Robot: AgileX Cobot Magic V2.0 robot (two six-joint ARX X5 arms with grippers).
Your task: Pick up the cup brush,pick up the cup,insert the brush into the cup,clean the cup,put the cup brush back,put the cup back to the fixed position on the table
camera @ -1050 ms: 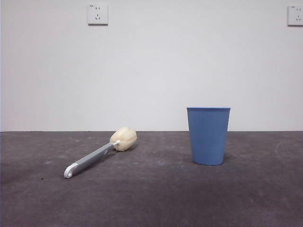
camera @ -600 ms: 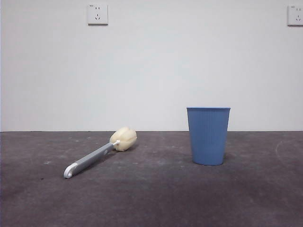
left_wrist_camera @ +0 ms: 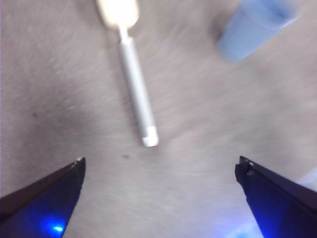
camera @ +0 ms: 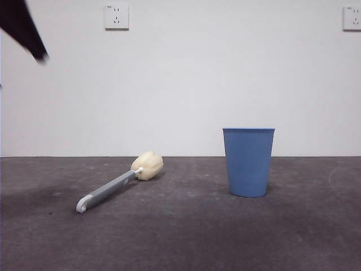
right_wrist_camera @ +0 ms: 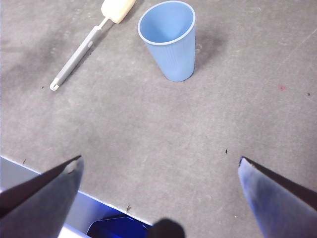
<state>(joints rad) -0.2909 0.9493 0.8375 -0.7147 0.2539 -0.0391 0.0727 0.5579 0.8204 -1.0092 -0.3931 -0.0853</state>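
I expect the cream sponge head (camera: 149,165) to stay out in line when I pick up the cup brush, because the white neck (camera: 139,170) goes straight from the handle to the head.
The cup brush (camera: 115,187) lies flat on the table (camera: 180,237), left of centre, its cream sponge head toward the wall and its white tip toward me. The blue ribbed cup (camera: 248,162) stands upright to its right. My left gripper (left_wrist_camera: 161,166) is open and empty, high above the brush handle (left_wrist_camera: 136,89), with the cup (left_wrist_camera: 255,25) off to the side. It shows as a black tip (camera: 25,31) at the front view's top left. My right gripper (right_wrist_camera: 161,166) is open and empty, well back from the cup (right_wrist_camera: 171,39) and the brush (right_wrist_camera: 86,47).
A white wall with two sockets (camera: 116,17) stands behind the table. The table's near edge (right_wrist_camera: 74,191) shows in the right wrist view.
A black gripper tip has come into the front view at the top left. The brush and the cup have not moved.
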